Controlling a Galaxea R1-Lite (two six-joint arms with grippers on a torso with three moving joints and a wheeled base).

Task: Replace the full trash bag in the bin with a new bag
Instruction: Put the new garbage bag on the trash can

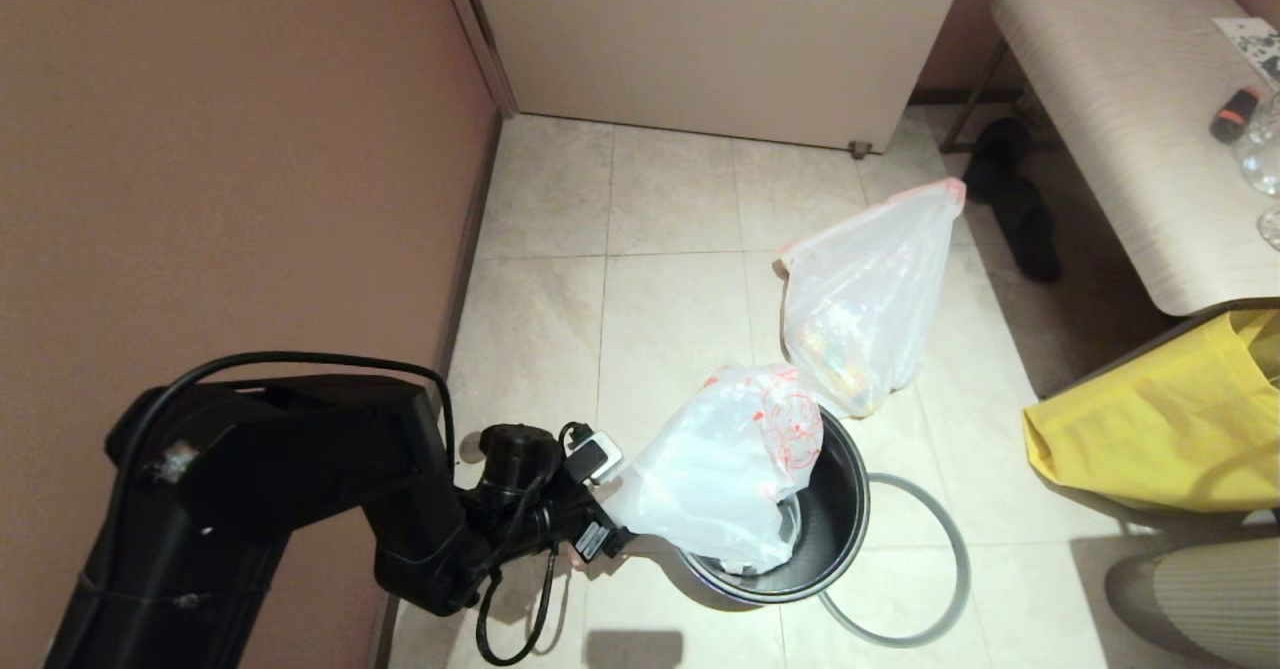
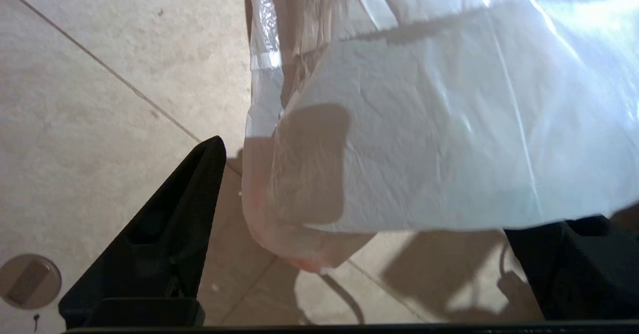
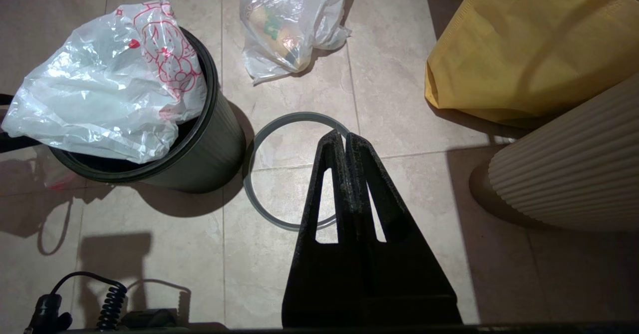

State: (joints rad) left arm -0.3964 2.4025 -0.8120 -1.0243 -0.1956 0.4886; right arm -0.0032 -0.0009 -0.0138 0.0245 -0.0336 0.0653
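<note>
The bag's slack (image 1: 649, 495) spills outside the black bin's rim, so the new bag (image 1: 726, 465) should fold over, covering the bin's opening, when I carry the bag's loose edge across.
The new bag (image 1: 710, 469), translucent white with red print, lies crumpled over the near-left rim of the black bin (image 1: 835, 509) and spills outside it. My left gripper (image 1: 598, 524) is at the bag's left edge, low beside the bin. In the left wrist view its fingers (image 2: 164, 234) stand wide apart and open, with the new bag (image 2: 424, 124) hanging loose between them. The full trash bag (image 1: 865, 294) stands on the floor beyond the bin. The grey hoop (image 1: 962, 549) lies flat on the tiles to the bin's right. My right gripper (image 3: 344, 137) is shut and empty above the hoop (image 3: 249, 174).
A brown wall (image 1: 250, 149) runs close along the left. A yellow bag (image 1: 1160, 429) and a ribbed beige object (image 1: 1200, 599) crowd the right side. A bench (image 1: 1120, 99) stands at the back right with dark slippers (image 1: 1020, 209) beside it.
</note>
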